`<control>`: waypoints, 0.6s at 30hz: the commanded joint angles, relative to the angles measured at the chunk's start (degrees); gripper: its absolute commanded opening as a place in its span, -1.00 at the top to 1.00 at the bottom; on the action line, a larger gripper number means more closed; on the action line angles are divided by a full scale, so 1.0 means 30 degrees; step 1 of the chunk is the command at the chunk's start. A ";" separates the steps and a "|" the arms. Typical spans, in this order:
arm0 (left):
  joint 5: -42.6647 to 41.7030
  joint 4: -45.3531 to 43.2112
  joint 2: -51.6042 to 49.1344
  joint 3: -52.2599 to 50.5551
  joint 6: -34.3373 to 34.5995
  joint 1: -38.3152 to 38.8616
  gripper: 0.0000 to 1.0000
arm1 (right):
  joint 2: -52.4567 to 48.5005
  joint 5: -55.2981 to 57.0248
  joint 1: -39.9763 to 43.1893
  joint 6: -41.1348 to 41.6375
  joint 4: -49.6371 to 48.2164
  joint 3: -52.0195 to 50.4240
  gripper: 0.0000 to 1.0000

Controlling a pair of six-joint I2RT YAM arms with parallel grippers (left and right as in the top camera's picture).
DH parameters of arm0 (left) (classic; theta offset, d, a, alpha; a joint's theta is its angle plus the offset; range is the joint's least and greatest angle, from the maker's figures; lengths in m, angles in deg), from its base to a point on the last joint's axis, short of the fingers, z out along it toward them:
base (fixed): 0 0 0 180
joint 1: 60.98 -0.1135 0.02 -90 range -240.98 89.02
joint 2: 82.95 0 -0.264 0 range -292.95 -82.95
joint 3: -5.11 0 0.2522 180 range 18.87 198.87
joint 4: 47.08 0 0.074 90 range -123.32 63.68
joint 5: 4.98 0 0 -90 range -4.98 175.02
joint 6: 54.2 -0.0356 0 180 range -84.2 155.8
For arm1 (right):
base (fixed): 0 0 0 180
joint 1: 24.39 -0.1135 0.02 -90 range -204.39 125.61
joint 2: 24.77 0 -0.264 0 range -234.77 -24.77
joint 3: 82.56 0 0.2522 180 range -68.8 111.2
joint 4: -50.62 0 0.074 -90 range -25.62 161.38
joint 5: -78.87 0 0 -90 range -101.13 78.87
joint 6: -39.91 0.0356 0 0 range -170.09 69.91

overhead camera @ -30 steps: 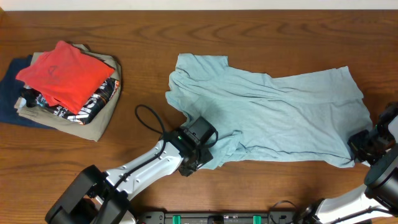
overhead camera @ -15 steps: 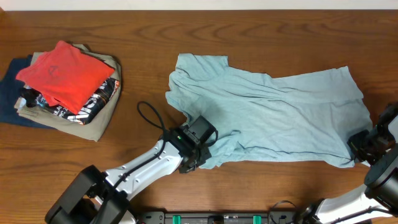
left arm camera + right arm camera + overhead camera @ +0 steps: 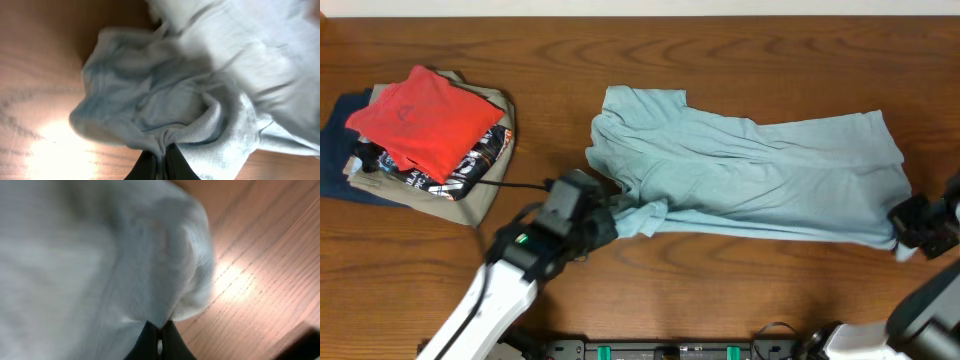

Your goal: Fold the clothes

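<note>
The T-shirt lies wrinkled, its sleeve bunched (image 3: 642,217) at my left gripper, so my grippers should lift the T-shirt clear (image 3: 760,178), pull it taut and swing it out before folding.
A light blue T-shirt (image 3: 750,170) lies spread across the middle of the brown table (image 3: 720,290), its front edge lifted. My left gripper (image 3: 608,224) is shut on a bunched sleeve at the shirt's front left; the wrist view shows the shirt's cloth (image 3: 165,95) pinched between the black fingers (image 3: 176,165). My right gripper (image 3: 903,226) is shut on the shirt's front right corner, and its wrist view shows that pale corner (image 3: 165,270) gathered above the closed fingers (image 3: 171,345).
At the left of the table stands a pile of folded clothes (image 3: 420,140) with a red garment (image 3: 420,115) on top. A black cable (image 3: 500,184) runs from the left arm toward the pile.
My left gripper has closed on the sleeve, lifted it and moved left. The shirt's front edge has pulled back and narrowed. My right gripper has risen and shifted slightly right with its corner.
</note>
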 commanded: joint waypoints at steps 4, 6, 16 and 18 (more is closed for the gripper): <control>0.0000 0.0124 0.2994 0.0546 -0.2681 -0.0656 0.88 | 0.3730 -0.2739 -0.0051 -0.2637 0.0583 0.1013 0.98; 0.0007 0.0284 0.3424 0.0889 -0.3264 -0.0656 0.88 | 0.4779 -0.3657 -0.0051 -0.3060 0.0729 0.1260 0.97; -0.0007 0.2069 0.3519 0.1348 -0.3490 -0.0656 0.88 | 0.6717 -0.3745 -0.0058 -0.3555 0.2339 0.2186 0.98; -0.0087 0.2710 0.3519 0.1348 -0.3490 -0.0656 0.88 | 0.6688 -0.3738 -0.0051 -0.3555 0.2506 0.2186 0.98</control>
